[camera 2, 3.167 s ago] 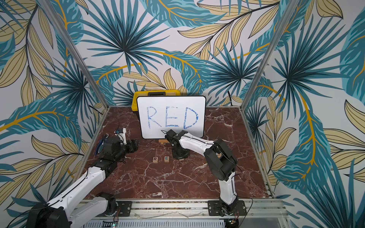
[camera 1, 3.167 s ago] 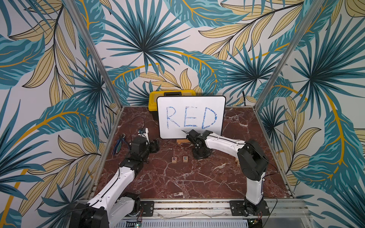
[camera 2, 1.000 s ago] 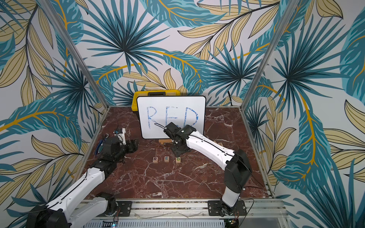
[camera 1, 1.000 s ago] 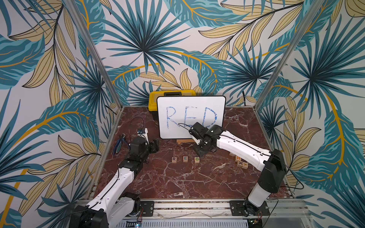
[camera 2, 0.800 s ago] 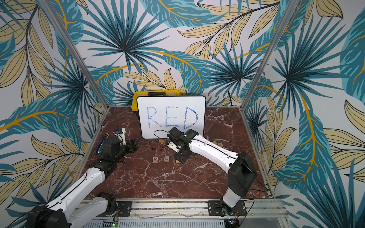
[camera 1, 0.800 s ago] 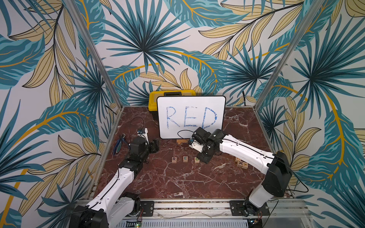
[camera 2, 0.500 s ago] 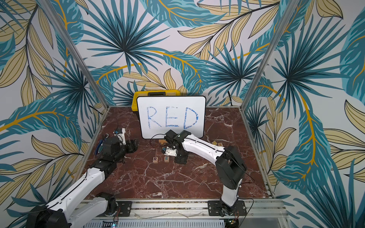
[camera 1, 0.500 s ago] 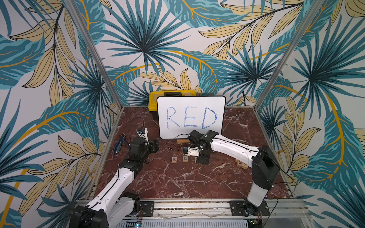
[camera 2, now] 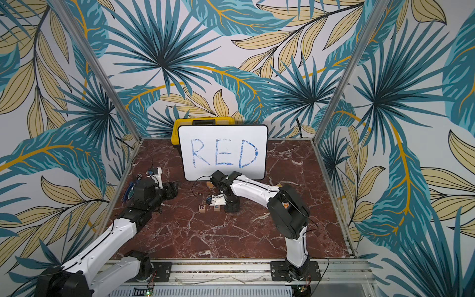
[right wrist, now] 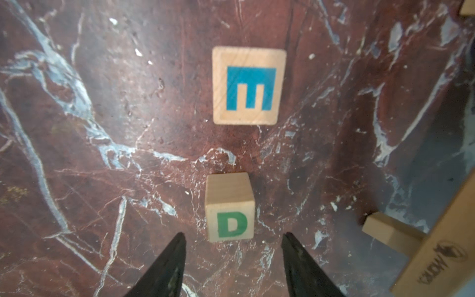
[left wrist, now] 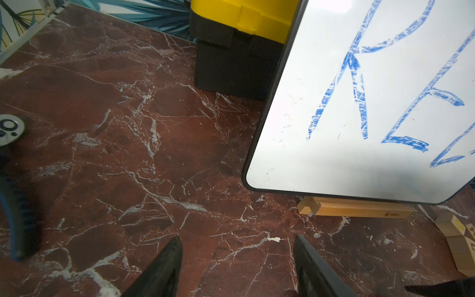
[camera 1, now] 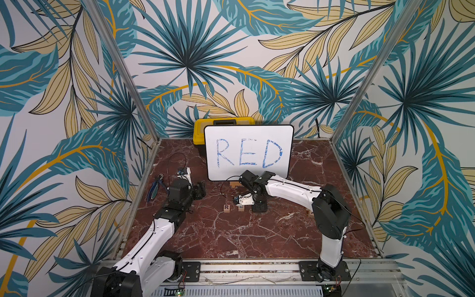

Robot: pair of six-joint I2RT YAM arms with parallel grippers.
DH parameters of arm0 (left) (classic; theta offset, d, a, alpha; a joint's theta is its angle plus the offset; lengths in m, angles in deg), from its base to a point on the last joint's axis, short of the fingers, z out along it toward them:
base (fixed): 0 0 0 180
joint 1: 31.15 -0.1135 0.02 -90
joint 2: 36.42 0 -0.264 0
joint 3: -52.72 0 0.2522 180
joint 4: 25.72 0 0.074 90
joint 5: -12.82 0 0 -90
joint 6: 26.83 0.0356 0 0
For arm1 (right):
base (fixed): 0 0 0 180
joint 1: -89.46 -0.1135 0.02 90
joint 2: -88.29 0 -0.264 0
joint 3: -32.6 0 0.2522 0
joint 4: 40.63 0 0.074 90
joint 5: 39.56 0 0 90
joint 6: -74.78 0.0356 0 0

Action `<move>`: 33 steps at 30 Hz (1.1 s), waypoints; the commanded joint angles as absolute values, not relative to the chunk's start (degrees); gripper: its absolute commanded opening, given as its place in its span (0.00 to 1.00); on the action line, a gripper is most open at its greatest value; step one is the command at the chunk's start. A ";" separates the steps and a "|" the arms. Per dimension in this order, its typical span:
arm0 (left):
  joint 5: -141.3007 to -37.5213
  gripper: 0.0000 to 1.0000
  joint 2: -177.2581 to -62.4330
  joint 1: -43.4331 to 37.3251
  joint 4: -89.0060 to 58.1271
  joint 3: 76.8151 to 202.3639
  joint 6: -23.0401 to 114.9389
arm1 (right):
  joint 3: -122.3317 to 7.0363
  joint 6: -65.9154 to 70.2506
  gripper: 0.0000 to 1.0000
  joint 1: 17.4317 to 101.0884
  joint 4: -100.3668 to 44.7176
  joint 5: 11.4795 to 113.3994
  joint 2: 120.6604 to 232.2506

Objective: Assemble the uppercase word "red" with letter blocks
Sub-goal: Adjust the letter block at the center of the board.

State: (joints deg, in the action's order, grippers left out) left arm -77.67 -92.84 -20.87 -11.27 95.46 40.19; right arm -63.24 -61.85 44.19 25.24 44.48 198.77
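Note:
I should hold the D block (right wrist: 230, 200) by its sides with my right gripper and turn it to match, because the D block's letter (right wrist: 232, 224) lies crosswise to the E block's letter.
Three light-wood letter blocks lie in a row before the board. The R block (camera 1: 226, 207) (camera 2: 202, 207) is leftmost, and the E block (camera 1: 241, 207) (right wrist: 248, 85), printed in blue, sits beside it. In the top views the D block (right wrist: 229, 207), printed in green, is hidden under my right gripper (camera 1: 258, 207) (right wrist: 234, 234). That gripper points down, open, with its fingertips flanking the block's near edge and gaps on both sides. My left gripper (camera 1: 201, 190) (left wrist: 236, 239) hovers at the left, open and holding nothing.
The white board (camera 1: 248, 151) with a blue handwritten RED leans on a wooden stand (left wrist: 354, 208) in front of a yellow toolbox (camera 1: 223, 123). Blue-handled pliers (camera 1: 154, 189) lie at the left wall. More wooden blocks (left wrist: 457, 244) lie to the right.
My right arm has folded back and swung its gripper down over the D block, which now hides it from above. The left arm has not moved.

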 commanded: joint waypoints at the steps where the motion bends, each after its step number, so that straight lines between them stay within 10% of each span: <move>1: -78.22 0.69 -92.41 -21.63 -12.05 94.00 39.88 | -63.09 -63.46 0.61 44.53 24.07 46.22 199.74; 33: -77.33 0.69 -91.52 -21.75 -12.07 93.38 39.96 | -60.24 -62.77 0.57 45.68 21.45 47.63 199.04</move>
State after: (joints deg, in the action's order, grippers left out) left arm -77.80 -92.12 -21.24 -11.27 95.28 40.19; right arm -62.30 -63.58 45.96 21.94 46.41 199.95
